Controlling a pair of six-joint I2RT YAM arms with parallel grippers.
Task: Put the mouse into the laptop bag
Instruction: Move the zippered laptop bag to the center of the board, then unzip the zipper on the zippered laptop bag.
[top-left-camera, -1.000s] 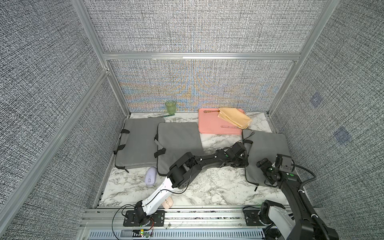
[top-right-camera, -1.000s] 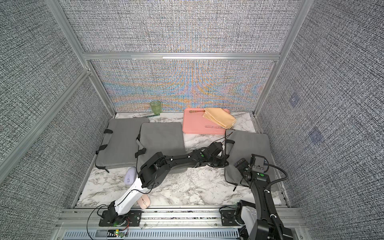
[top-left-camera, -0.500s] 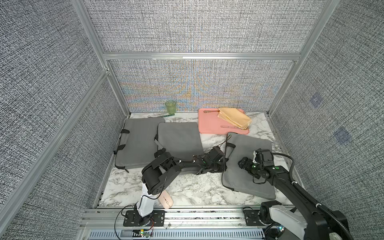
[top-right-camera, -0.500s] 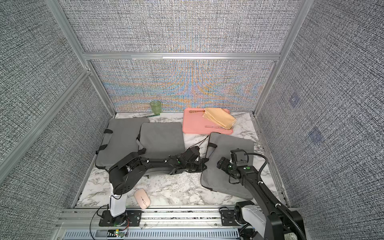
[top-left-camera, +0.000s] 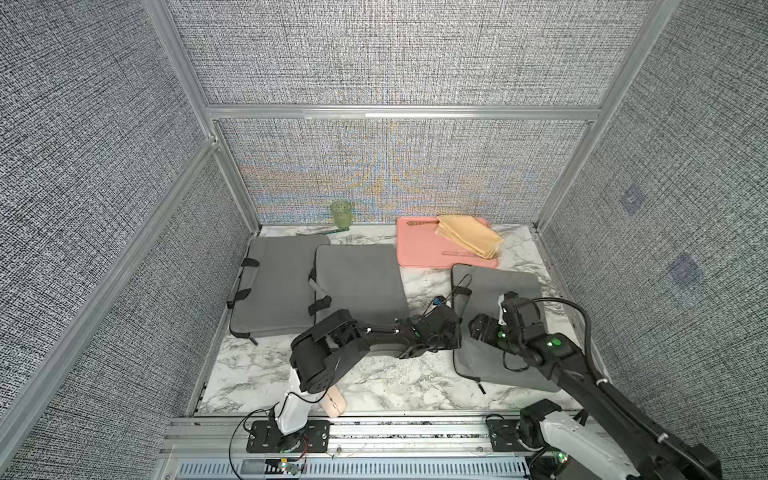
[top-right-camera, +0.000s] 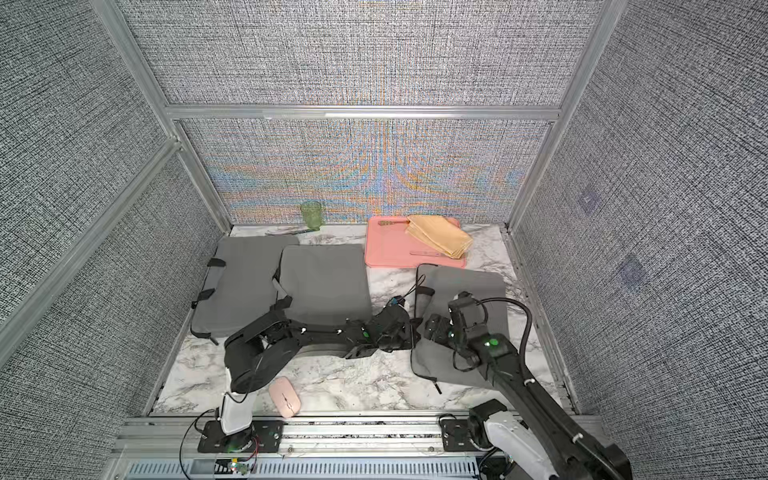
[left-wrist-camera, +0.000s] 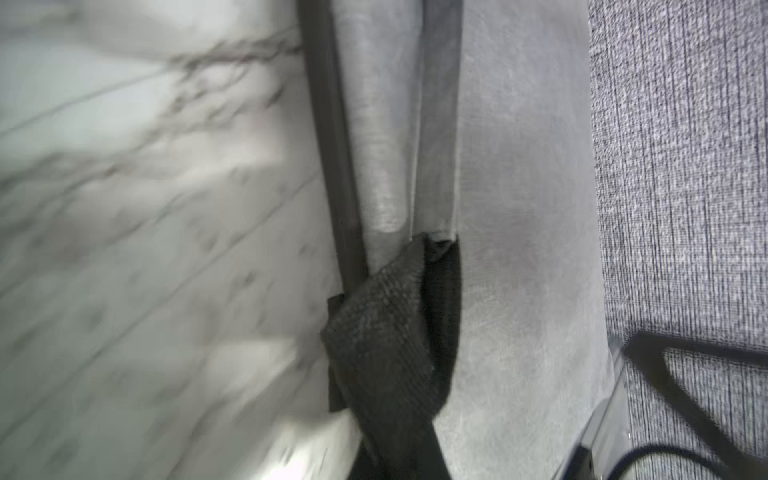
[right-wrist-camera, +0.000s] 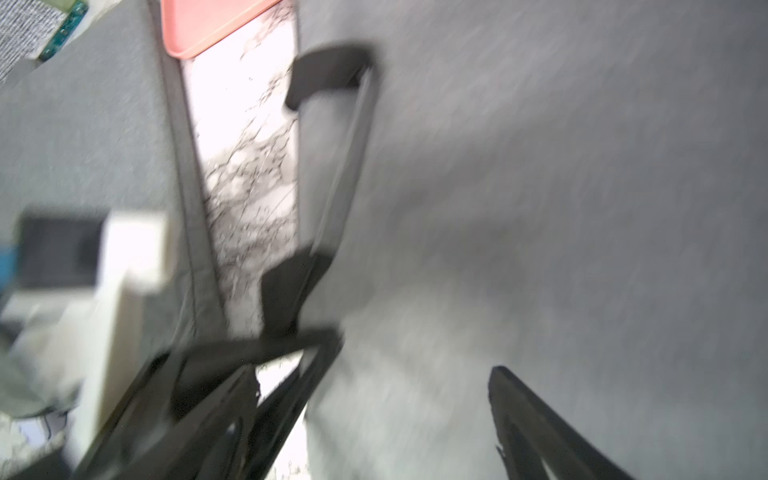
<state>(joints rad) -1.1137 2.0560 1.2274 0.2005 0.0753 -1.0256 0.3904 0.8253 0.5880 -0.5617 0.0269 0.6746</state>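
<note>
The grey laptop bag should swing round whole and flat when I pull it by its corner, and bunch up only there, because the bag's side lies smooth.
A pink mouse lies at the table's front edge beside the left arm's base; in a top view only its end shows past the arm. A grey laptop bag lies tilted at the right. My left gripper is at the bag's left edge, shut on its black handle strap. My right gripper hangs just above the bag, open, with nothing between its fingers. In the right wrist view the gripper is over grey fabric.
Two more grey bags lie side by side at the left. A pink tray with a folded yellow cloth stands at the back, and a green cup by the back wall. Mesh walls enclose the table.
The left gripper has pulled the right bag by its strap toward the table's middle, tilting it. The right arm has swung in over the bag. The left elbow has moved left.
</note>
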